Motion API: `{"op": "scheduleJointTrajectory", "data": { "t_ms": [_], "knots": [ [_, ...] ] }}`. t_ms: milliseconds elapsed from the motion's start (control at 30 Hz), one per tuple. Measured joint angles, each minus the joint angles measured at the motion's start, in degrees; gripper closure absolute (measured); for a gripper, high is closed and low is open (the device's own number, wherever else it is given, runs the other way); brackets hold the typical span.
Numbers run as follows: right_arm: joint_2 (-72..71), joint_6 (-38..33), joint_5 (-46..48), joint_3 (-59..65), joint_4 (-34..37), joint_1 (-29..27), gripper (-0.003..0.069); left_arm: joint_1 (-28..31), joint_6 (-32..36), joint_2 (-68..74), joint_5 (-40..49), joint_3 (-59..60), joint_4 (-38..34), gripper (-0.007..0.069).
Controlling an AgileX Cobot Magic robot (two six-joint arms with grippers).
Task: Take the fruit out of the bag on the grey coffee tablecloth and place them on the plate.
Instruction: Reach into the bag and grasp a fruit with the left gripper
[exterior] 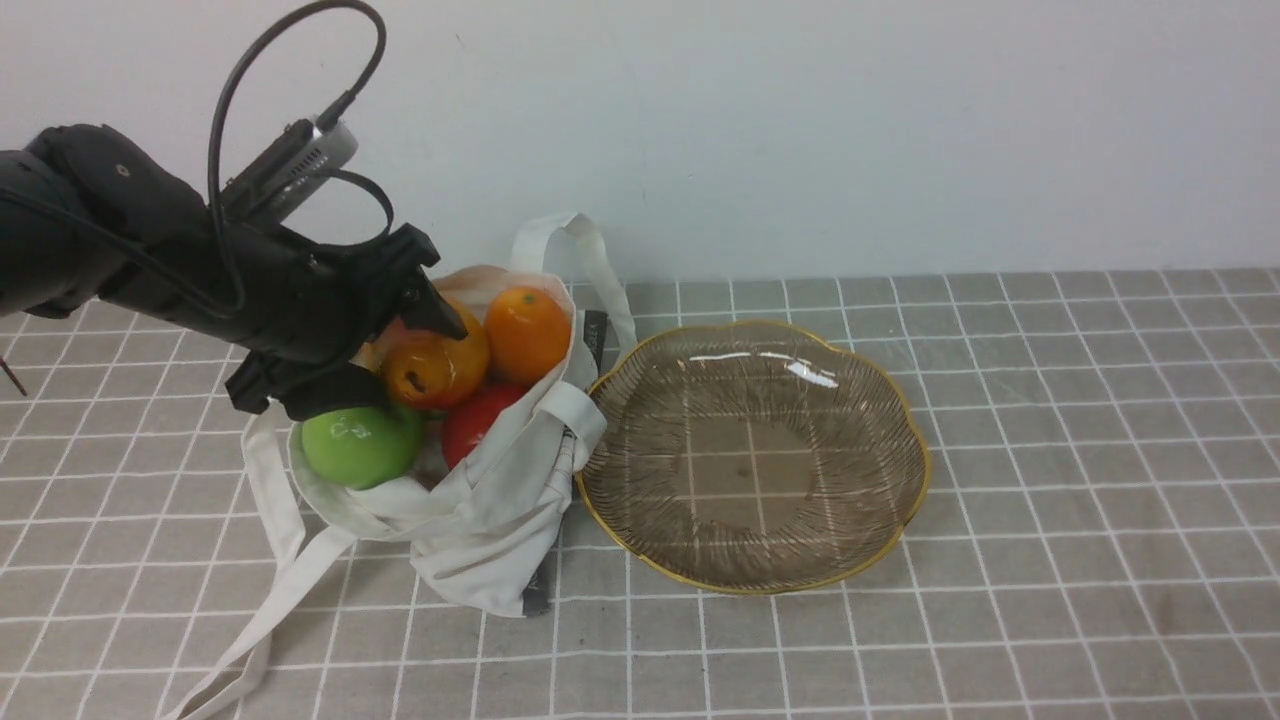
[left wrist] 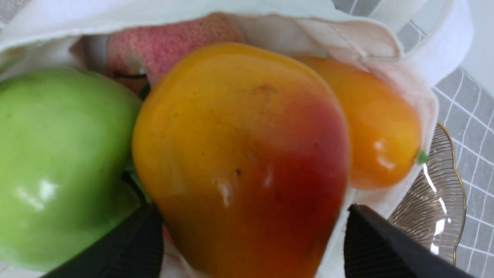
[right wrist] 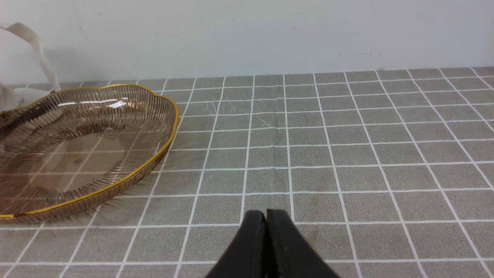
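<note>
I expect the orange-yellow pear (exterior: 439, 364) to come free and the bag to stay still when I lift the pear, because the pear lies on top of the other fruit (exterior: 476, 425).
The off-white bag (exterior: 480, 520) lies on the grey coffee tablecloth (exterior: 1050, 600) with its mouth open and the fruit showing inside. I see an orange-yellow pear (exterior: 435, 365), a green apple (exterior: 360, 445), a tangerine (exterior: 527, 333) and a red fruit (exterior: 475, 420). In the left wrist view a pinkish peach (left wrist: 166, 42) sits behind the pear (left wrist: 239, 154). My left gripper (exterior: 400, 360) reaches into the bag mouth, open, one finger on each side of the pear; a strip of bag cloth shows between one finger (left wrist: 370, 239) and the fruit. The plate (exterior: 920, 470) stands to the right of the bag. My right gripper (right wrist: 266, 213) is shut and holds nothing.
The bag's long strap (exterior: 270, 590) trails toward the front left edge, and another handle (exterior: 580, 250) loops up at the back. A pale wall closes off the far side. The right gripper hovers over bare cloth to the right of the plate (right wrist: 170, 127).
</note>
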Motion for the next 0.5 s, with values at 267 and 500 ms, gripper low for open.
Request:
{"op": "scheduleJointTrajectory", "data": {
  "t_ms": [267,500],
  "knots": [
    [0.0,0.0,0.0,0.0,0.0,0.0,0.0674,0.0,0.4,2.4,0.4,0.0,-3.1,0.0162],
    [0.0,0.0,0.0,0.0,0.0,0.0,0.0674,0.0,1.2,2.4,0.5,0.0,-3.2,0.0168]
  ]
}}
